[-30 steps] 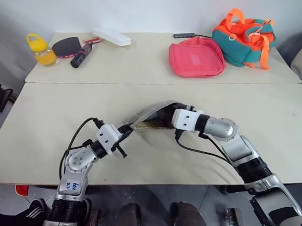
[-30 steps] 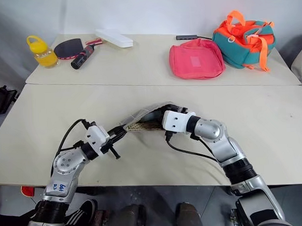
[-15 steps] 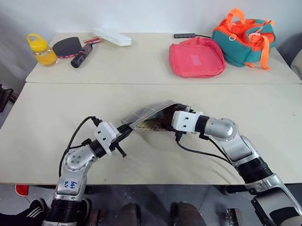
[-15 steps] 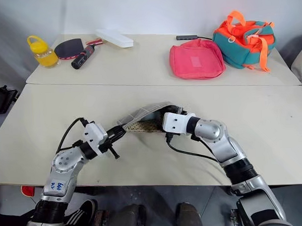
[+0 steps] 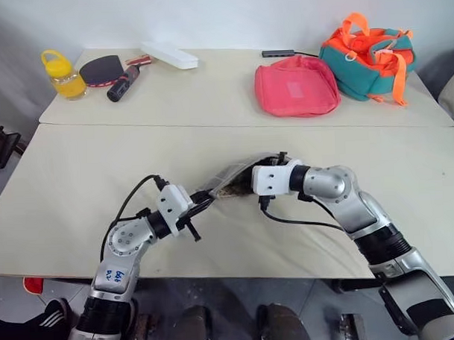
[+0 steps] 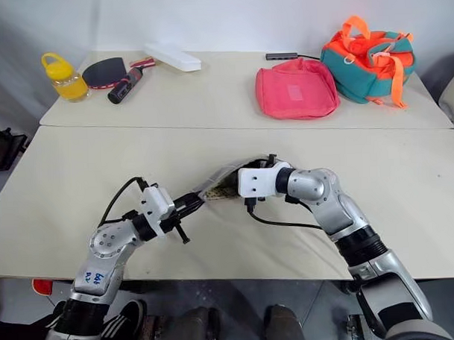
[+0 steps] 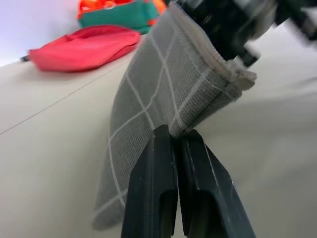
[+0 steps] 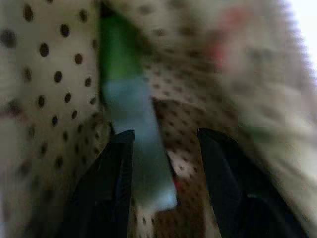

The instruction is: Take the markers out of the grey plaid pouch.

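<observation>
I should expect a black, red-capped marker to be hidden behind the light green marker [image 8: 134, 129], because a red speck and dark edge [image 8: 175, 185] show beside it.
The grey plaid pouch [image 5: 231, 176] hangs bunched between my two grippers, just above the near table. My left gripper [image 7: 177, 136] is shut on the pouch's [image 7: 163, 84] lower edge, and it shows in the head view at the pouch's left end [image 5: 204, 203]. My right gripper [image 8: 163, 163] is inside the pouch, surrounded by brownish dotted lining. Its fingers stand apart on either side of a light green marker [image 8: 126, 99], with a gap on one side. A reddish blur [image 8: 228, 29] lies deeper in the lining. From the head views the markers are hidden inside the pouch.
On the far table lie a pink pouch [image 5: 295, 85], a teal and orange bag [image 5: 368, 52], a yellow bottle [image 5: 59, 75], a black and red paddle [image 5: 108, 71], a white case [image 5: 168, 55] and a small dark device [image 5: 277, 53]. A seam [image 5: 136, 125] divides the two tables.
My left gripper has carried the pouch's edge to the right, toward the right hand. The pouch is now shorter and more bunched. The right hand has barely moved.
</observation>
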Tool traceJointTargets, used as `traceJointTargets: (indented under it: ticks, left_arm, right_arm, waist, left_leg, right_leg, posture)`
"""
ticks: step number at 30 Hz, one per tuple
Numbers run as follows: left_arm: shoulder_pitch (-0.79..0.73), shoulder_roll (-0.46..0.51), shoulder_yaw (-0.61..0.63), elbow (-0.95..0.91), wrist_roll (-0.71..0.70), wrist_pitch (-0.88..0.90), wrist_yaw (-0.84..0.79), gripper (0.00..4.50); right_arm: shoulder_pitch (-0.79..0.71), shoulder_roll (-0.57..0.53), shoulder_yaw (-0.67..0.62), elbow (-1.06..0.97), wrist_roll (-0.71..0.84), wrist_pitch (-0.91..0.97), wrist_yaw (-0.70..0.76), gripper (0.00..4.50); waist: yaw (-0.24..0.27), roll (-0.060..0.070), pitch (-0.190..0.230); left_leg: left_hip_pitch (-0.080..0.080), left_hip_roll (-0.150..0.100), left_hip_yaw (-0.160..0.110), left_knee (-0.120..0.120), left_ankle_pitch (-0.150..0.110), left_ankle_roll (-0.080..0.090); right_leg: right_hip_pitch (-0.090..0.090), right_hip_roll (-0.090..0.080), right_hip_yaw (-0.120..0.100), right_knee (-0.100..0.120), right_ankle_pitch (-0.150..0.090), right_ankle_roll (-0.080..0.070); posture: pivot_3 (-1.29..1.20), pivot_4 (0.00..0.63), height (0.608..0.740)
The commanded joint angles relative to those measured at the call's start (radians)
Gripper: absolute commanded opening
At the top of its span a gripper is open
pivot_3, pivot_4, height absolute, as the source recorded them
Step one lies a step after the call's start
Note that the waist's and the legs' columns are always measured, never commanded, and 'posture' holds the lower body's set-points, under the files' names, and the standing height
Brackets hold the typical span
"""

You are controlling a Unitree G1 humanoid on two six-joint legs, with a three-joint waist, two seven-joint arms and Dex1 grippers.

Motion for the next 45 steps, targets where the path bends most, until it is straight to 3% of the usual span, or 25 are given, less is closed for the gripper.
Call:
traceJointTargets:
  ticks: [1,17,20,25,34,39,45]
  left_arm:
    - [-0.012,-0.005,-0.013,-0.06,0.001,-0.008,-0.002,0.0]
    - [-0.028,-0.014,-0.019,-0.074,-0.015,-0.004,-0.02,0.0]
    - [-0.022,-0.015,-0.021,-0.081,-0.018,0.002,-0.019,0.0]
    - [-0.015,-0.009,-0.012,-0.076,-0.018,0.003,-0.015,0.0]
    - [-0.004,0.006,0.036,-0.043,-0.031,0.006,-0.004,0.0]
    - [-0.017,-0.002,0.072,-0.073,-0.161,0.124,-0.04,0.0]
    - [-0.012,-0.012,0.071,-0.145,-0.426,0.428,-0.089,0.0]
  right_arm:
    - [-0.022,-0.002,-0.004,-0.003,-0.008,-0.03,-0.011,2.1]
    - [-0.011,0.008,0.014,0.032,-0.023,-0.04,0.027,2.1]
    - [-0.007,0.011,0.008,0.027,-0.012,-0.03,0.028,1.54]
    - [0.001,0.004,-0.001,0.017,-0.007,-0.032,0.027,0.03]
    - [0.029,-0.041,-0.06,-0.087,0.068,0.028,0.079,0.03]
    - [0.018,-0.079,-0.071,-0.172,0.167,0.123,0.218,0.03]
    - [-0.1,-0.233,-0.107,-0.221,0.352,0.311,0.506,0.03]
  waist:
    - [0.0,0.0,0.0]
    - [0.0,0.0,0.0]
    - [0.0,0.0,0.0]
    - [0.0,0.0,0.0]
    - [0.0,0.0,0.0]
    - [0.001,0.0,0.0]
    - [0.002,0.001,0.001]
  left_leg:
    - [0.0,0.0,0.0,0.0,0.0,0.0]
    - [0.0,0.0,0.0,0.0,0.0,0.0]
    - [0.0,0.0,0.0,0.0,0.0,0.0]
    - [0.0,0.0,0.0,0.001,0.0,0.0]
    - [0.0,0.0,0.0,0.001,0.0,0.0]
    - [0.0,0.0,0.0,0.001,0.0,0.0]
    - [0.0,0.0,-0.002,0.001,0.0,0.001]
  right_leg:
    - [0.0,0.0,0.0,0.0,0.0,0.0]
    - [0.0,0.0,0.0,0.0,0.0,0.0]
    - [0.0,0.0,0.0,0.0,0.0,0.0]
    - [0.0,0.0,0.0,0.0,0.0,0.0]
    - [0.0,0.0,0.0,0.0,0.0,0.0]
    - [0.0,0.0,0.0,0.0,0.0,0.0]
    - [0.002,-0.001,0.0,0.0,0.0,0.0]
  posture:
    - [0.0,0.15,0.74]
    - [0.0,0.15,0.74]
    - [0.0,0.15,0.74]
    - [0.0,0.15,0.74]
    - [0.0,0.15,0.74]
    - [0.0,0.15,0.74]
    - [0.0,0.15,0.74]
